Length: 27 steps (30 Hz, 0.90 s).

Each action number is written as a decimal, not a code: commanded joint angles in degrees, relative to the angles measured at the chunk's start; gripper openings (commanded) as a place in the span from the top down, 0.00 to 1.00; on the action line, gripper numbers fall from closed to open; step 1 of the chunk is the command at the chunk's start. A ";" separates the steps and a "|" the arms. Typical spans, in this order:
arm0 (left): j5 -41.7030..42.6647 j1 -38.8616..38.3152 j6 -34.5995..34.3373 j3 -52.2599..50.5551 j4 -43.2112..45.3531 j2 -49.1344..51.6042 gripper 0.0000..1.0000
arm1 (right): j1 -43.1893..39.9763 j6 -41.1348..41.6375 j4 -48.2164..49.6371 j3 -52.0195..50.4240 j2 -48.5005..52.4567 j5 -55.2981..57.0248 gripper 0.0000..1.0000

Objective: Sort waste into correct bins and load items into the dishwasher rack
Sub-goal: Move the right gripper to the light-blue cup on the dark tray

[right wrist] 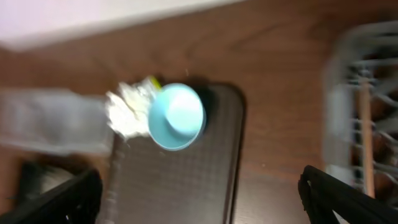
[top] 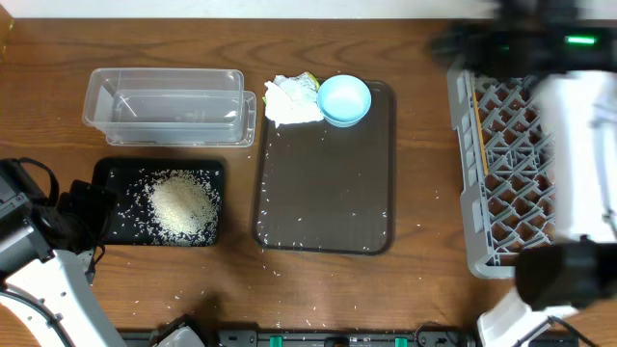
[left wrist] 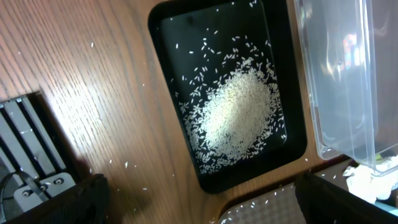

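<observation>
The light-blue bowl stands mouth-up [top: 344, 97] with its near rim clear of the paper wad, so my right gripper keeps approaching until its fingers straddle that rim [top: 343, 118].
Loose white rice [top: 180, 205] lies heaped in the black tray [top: 108, 175], beside the clear tub [top: 164, 106]. A crumpled white paper wad [top: 289, 99] with a yellow-green wrapper rests against the small light-blue bowl [top: 344, 99] on the far end of the brown tray. Wooden chopsticks [top: 479, 130] lie in the grey dishwasher rack [top: 501, 193] at the right. My left gripper [left wrist: 205, 208] stands open and empty over the table near the black tray. High over the far-left corner of the grey rack, my right gripper [right wrist: 202, 199] is open and empty, and its view is blurred.
The brown serving tray [top: 323, 183] sits mid-table with scattered grains on it. Stray rice dots the wood around the black tray. My right arm [top: 578, 154] hangs blurred over the rack, hiding part of it.
</observation>
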 commanded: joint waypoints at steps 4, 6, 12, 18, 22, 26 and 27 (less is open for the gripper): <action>-0.70 0.28 -0.28 0.46 -0.28 0.04 0.02 | 15.54 -5.05 5.46 0.04 8.94 25.83 0.01; -0.70 0.28 -0.28 0.46 -0.28 0.04 0.02 | 18.45 -5.05 8.98 0.04 11.45 29.35 0.01; -0.68 0.28 -0.28 0.46 -0.28 0.04 0.02 | 23.08 -5.09 16.68 0.04 17.68 26.03 0.01; -0.70 0.28 -0.28 0.46 -0.28 0.04 0.02 | 24.85 -4.48 17.18 0.02 23.43 23.89 0.14; -0.68 0.28 -0.28 0.46 -0.28 0.04 0.02 | 24.94 -4.50 15.76 0.02 25.92 24.30 0.33; -0.68 0.28 -0.28 0.46 -0.28 0.04 0.02 | 24.61 -4.52 13.33 0.02 27.39 23.58 0.48; -0.68 0.28 -0.28 0.46 -0.28 0.04 0.02 | 24.61 -4.81 12.33 0.02 27.54 23.61 0.48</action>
